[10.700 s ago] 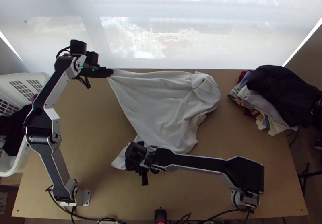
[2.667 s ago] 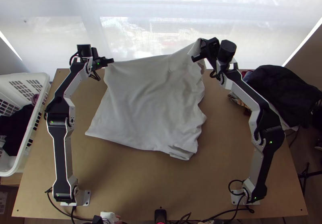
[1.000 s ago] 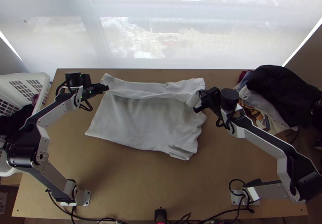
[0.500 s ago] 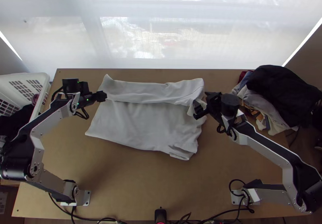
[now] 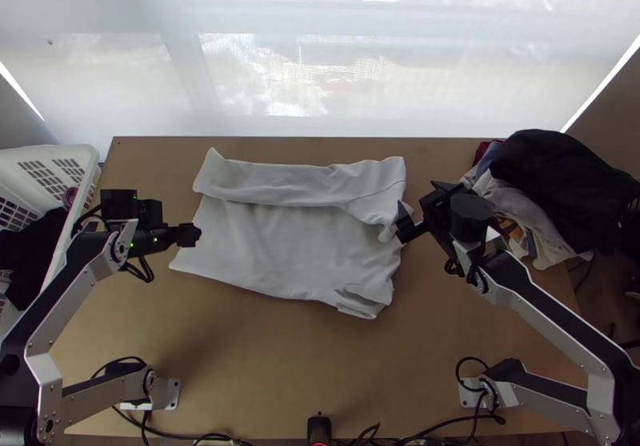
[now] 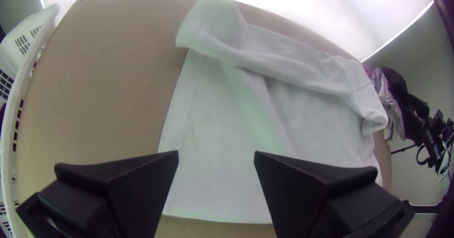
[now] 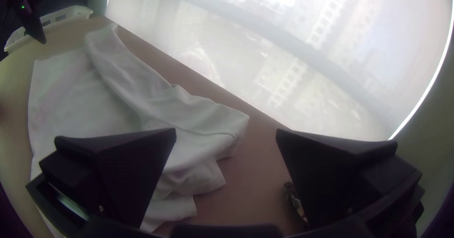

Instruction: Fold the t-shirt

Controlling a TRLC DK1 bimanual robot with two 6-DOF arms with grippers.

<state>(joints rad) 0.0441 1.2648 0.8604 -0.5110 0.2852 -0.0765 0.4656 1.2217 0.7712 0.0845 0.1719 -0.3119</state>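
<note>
The folded band (image 5: pixel 300 184) will stay folded when I lift the white t-shirt's near edge, because the band is well back from the t-shirt's near edge (image 5: pixel 260 287).
My left gripper (image 5: pixel 194 235) is over the left edge of the white t-shirt (image 5: pixel 280 246); my right gripper (image 5: pixel 402 223) is beside the shirt's right edge. The shirt lies spread on the table, its far part folded over toward the near side as a long band, with some wrinkles at the right end. In the left wrist view the left gripper (image 6: pixel 216 155) stands open above the shirt (image 6: pixel 213 124), nothing between its fingers. The right wrist view has the right gripper (image 7: pixel 226 133) open as well, with the shirt (image 7: pixel 137 96) partly behind one finger.
A white basket (image 5: pixel 60 158) with dark cloth stands at the table's left edge. A pile of clothes (image 5: pixel 560 182) lies at the right side of the table (image 5: pixel 320 366), near the right arm. Bare wood extends in front of the shirt.
The shirt's far edge has come down from raised to folded over the rest. Both grippers have let go of it; the left has moved nearer and to the left, the right far to the right and away from the near side.
</note>
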